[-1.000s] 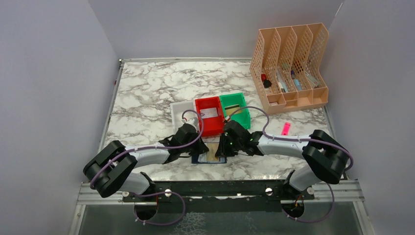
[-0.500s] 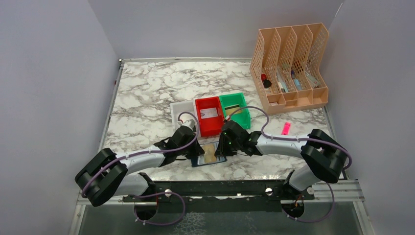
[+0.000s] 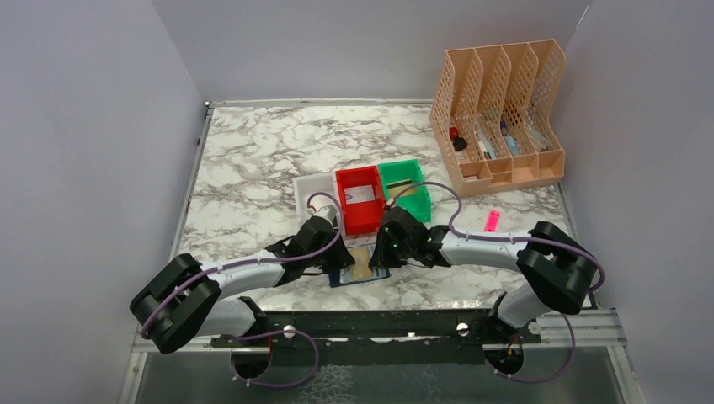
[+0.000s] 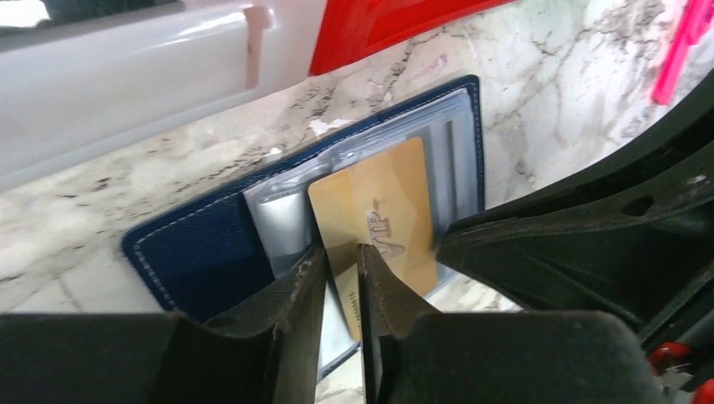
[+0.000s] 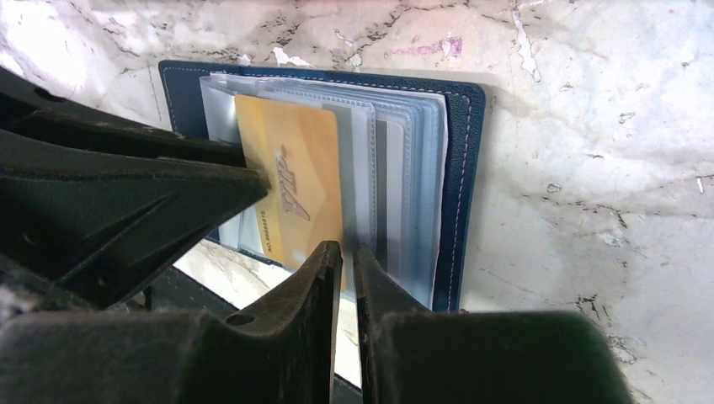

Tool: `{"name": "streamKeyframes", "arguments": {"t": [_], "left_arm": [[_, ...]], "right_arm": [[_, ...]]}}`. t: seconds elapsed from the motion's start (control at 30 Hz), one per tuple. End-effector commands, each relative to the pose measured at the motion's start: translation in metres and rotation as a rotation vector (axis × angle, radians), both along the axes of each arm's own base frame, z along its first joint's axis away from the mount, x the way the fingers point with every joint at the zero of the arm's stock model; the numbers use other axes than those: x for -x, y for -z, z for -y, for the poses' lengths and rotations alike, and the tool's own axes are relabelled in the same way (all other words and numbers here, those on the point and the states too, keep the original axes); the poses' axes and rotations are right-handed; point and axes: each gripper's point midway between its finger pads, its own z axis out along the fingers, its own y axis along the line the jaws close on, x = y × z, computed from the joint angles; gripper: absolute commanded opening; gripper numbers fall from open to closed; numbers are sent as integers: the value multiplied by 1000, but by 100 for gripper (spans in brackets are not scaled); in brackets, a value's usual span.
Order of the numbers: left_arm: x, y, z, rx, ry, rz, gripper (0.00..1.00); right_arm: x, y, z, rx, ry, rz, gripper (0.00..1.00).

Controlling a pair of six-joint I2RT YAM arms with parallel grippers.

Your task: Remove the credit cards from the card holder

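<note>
I should pinch the card's edge with my left gripper and pull while my right gripper holds the sleeve in place, because only a narrow part of the gold card is out of its sleeve.
The navy card holder lies open on the marble near the front edge, its clear sleeves up. A tan-gold credit card lies on the sleeves, partly out of one. My left gripper hovers at the card's near-left edge, jaws a narrow gap apart with nothing in them. My right gripper is nipped almost shut on the near edge of a clear sleeve, right of the gold card. A grey card edge shows inside the sleeves.
Just behind the holder stand a white bin, a red bin and a green bin. A pink stick lies to the right. A peach file rack stands at the back right.
The left arm drew back to the left and more of the gold card now shows. The left jaws, shut before, have parted slightly. The right gripper stayed in place.
</note>
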Motion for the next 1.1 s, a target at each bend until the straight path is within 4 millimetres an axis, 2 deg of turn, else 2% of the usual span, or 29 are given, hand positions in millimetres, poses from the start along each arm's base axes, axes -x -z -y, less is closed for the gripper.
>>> {"name": "streamKeyframes", "arguments": {"t": [0.0, 0.13, 0.47, 0.63, 0.77, 1.07], "left_arm": [[11, 20, -3, -1, -6, -83, 27], [18, 32, -9, 2, -52, -130, 30], [30, 46, -24, 93, -195, -171, 31], [30, 41, -24, 134, -198, -147, 31], [29, 36, -16, 146, -147, -130, 31], [27, 36, -17, 150, -165, -128, 18]], "right_arm": [[10, 30, 31, 143, -30, -12, 19], [15, 30, 27, 115, -56, -30, 19], [23, 40, 26, 105, -64, -67, 17], [24, 44, 26, 108, -55, -85, 13], [26, 47, 26, 114, -53, -99, 12], [25, 51, 30, 143, -39, -102, 12]]}}
